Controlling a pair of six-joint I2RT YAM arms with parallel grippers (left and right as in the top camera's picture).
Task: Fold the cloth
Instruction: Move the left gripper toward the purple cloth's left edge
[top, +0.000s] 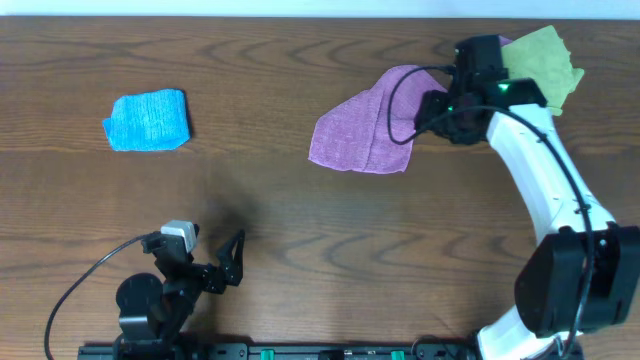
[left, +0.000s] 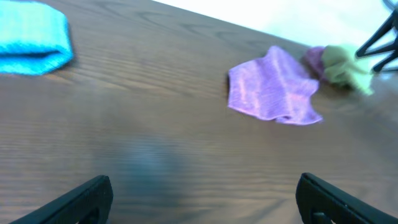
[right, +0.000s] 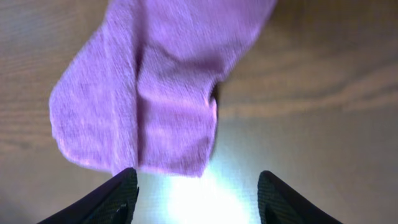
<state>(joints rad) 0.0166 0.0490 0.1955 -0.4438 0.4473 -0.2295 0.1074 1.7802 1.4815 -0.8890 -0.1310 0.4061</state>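
I can see the purple cloth's near corner lying free and in line with my right gripper's open fingers. I keep going down until they close on that corner.
A purple cloth lies on the wooden table, partly doubled over, with a fold line down its middle. It also shows in the left wrist view and the right wrist view. My right gripper hovers at the cloth's right edge; in its wrist view the jaws are open and empty, just off the cloth's near edge. My left gripper is open and empty near the table's front left, far from the cloth; its jaws show in its wrist view.
A folded blue cloth lies at the far left, also in the left wrist view. A green cloth is bunched at the back right, behind my right arm, over a bit of another purple cloth.
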